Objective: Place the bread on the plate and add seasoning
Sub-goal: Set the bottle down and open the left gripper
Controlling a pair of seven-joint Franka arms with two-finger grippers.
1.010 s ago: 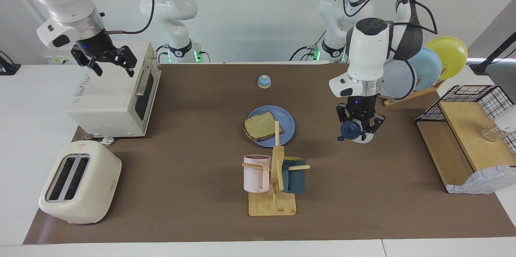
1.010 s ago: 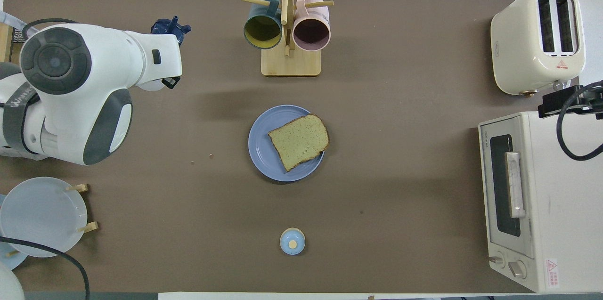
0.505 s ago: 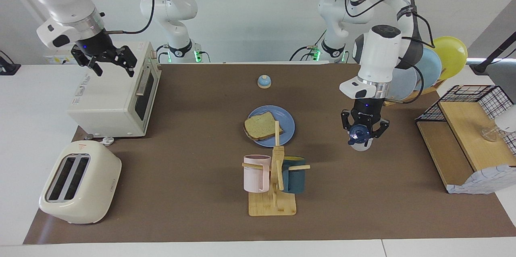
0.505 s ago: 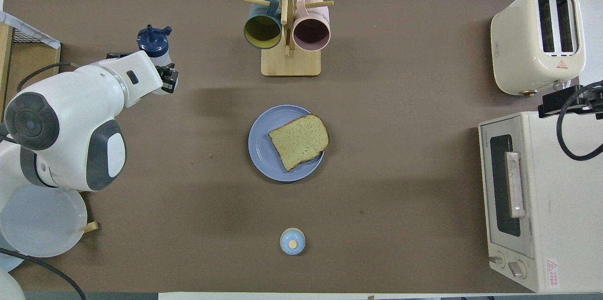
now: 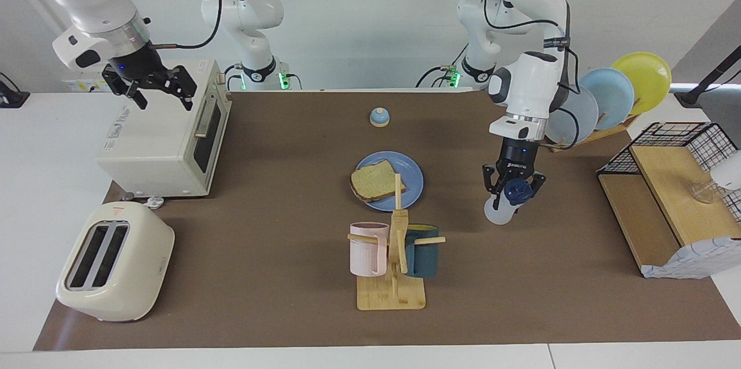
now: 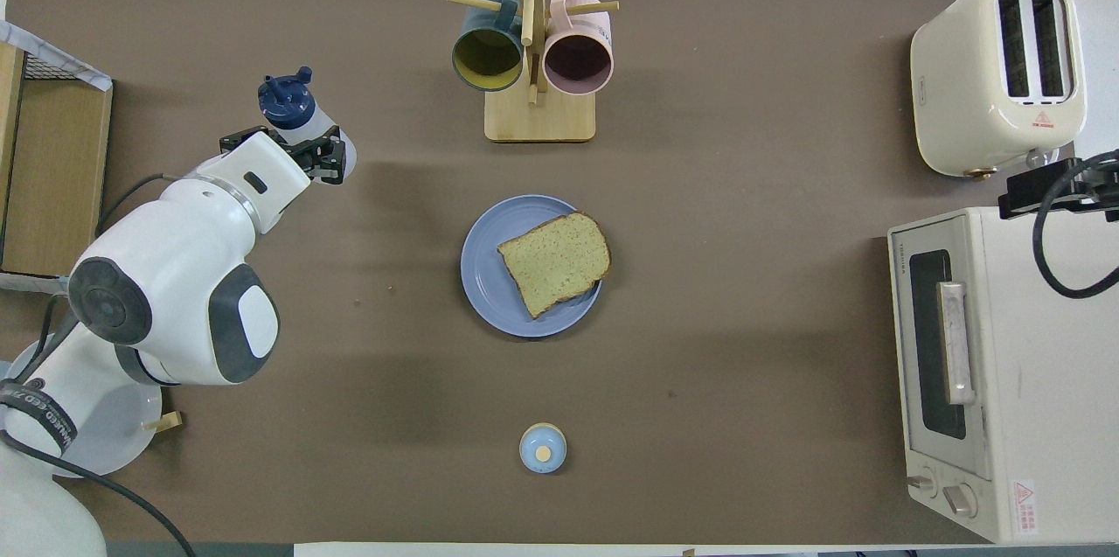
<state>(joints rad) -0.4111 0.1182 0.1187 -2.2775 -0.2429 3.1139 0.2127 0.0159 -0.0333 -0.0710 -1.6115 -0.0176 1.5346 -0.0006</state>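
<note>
The bottle's blue cap (image 5: 518, 190) is up, the mat clear beside the plate (image 5: 479, 233). My left gripper should go on lowering the bottle until its base sits there, then release.
The bread (image 5: 377, 182) (image 6: 555, 261) lies on the medium-blue plate (image 5: 412, 174) (image 6: 489, 288) at the middle of the mat. My left gripper (image 5: 512, 190) (image 6: 294, 151) is shut on the seasoning (image 5: 501, 210) (image 6: 295, 105), a whitish bottle with a dark blue cap. It holds the bottle tilted over the bare mat, beside the plate toward the left arm's end of the table. My right gripper (image 5: 155, 91) waits open over the top of the toaster oven (image 5: 162, 137) with nothing in it.
A wooden mug rack (image 5: 393, 267) with a pink and a teal mug stands just farther from the robots than the plate. A cream toaster (image 5: 116, 270), a blue-domed knob (image 5: 379, 117), a rack of plates (image 5: 608, 97) and a wire-and-wood shelf (image 5: 666, 195) ring the mat.
The left arm has swung its wrist round and drawn the seasoning a little nearer the robots, still gripped and now more upright. The right arm has not moved.
</note>
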